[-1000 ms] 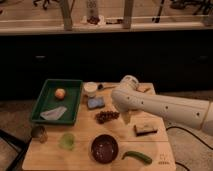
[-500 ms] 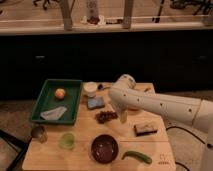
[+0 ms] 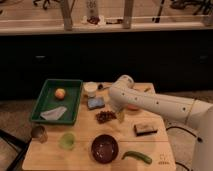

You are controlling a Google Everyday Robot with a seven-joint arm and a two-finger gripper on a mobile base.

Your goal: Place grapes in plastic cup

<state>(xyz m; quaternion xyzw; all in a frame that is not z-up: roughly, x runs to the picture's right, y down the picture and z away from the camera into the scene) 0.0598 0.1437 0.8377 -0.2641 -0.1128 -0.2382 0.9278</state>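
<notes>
The grapes (image 3: 106,117) will hang down below my gripper when I lift them, because the small bunch is spread out in a long, lumpy shape (image 3: 101,118).
The grapes (image 3: 105,117), a small dark reddish-purple bunch, lie on the wooden table just right of its middle. The plastic cup (image 3: 67,140), short and translucent light green, stands upright near the front left. My white arm reaches in from the right and bends down over the table. The gripper (image 3: 120,115) hangs just right of the grapes, close beside them, open and holding nothing. The cup is well to the left of the gripper and a little nearer the front edge.
A green tray (image 3: 47,98) at the left holds an orange fruit (image 3: 60,93) and a white cloth (image 3: 54,113). Also on the table are a white cup (image 3: 90,88), blue sponge (image 3: 96,103), metallic tin (image 3: 39,133), maroon bowl (image 3: 104,148), green pepper (image 3: 136,157) and a dark bar (image 3: 145,129).
The arm has swung a little to the left and down, bringing the gripper closer to the grapes. The objects on the table have not moved.
</notes>
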